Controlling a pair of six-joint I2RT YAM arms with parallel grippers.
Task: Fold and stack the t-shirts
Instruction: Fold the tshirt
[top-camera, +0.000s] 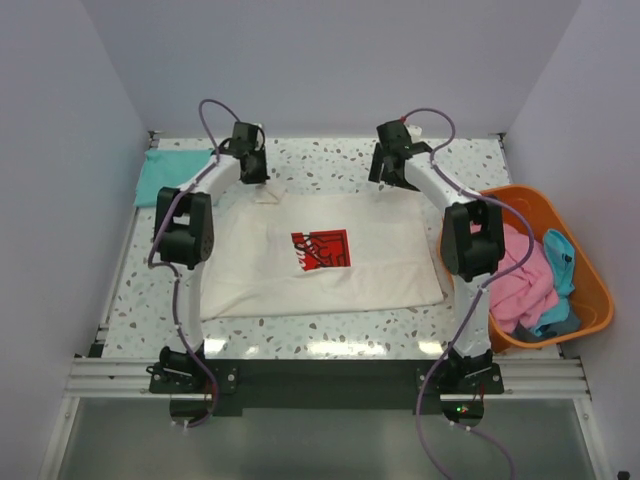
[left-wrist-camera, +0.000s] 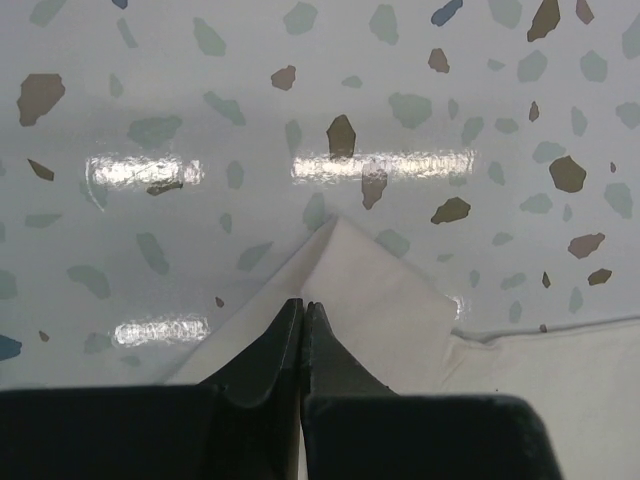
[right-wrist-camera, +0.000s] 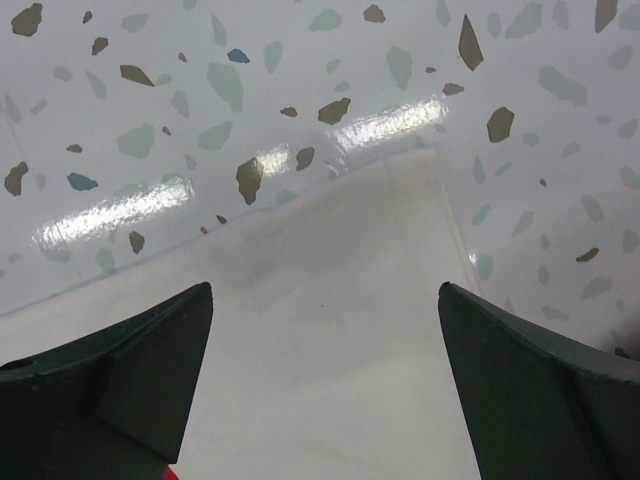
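I expect the cream t-shirt's far edge (top-camera: 350, 194) to cover part of the red square print (top-camera: 321, 249) when I fold it, since the t-shirt's edge lies flat near the print.
The cream t-shirt (top-camera: 300, 265) with a red square print (top-camera: 321, 249) lies spread flat on the table. My left gripper (top-camera: 255, 172) is at its far-left corner. In the left wrist view its jaws (left-wrist-camera: 303, 304) are shut on a ridge of a cream flap (left-wrist-camera: 385, 295) whose tip pokes out beyond them. My right gripper (top-camera: 397, 178) is open over the far-right corner, with cream cloth (right-wrist-camera: 330, 320) lying flat between its fingers (right-wrist-camera: 150, 350). A teal t-shirt (top-camera: 168, 173) lies at the far left. Pink (top-camera: 522, 278) and blue (top-camera: 563, 258) shirts sit in the basket.
The orange plastic basket (top-camera: 598, 290) stands at the table's right edge. Walls close in the far side and both sides. The speckled tabletop (top-camera: 320, 165) shows bare beyond the cream shirt. Both arm bases sit on the black rail (top-camera: 320, 375) at the near edge.
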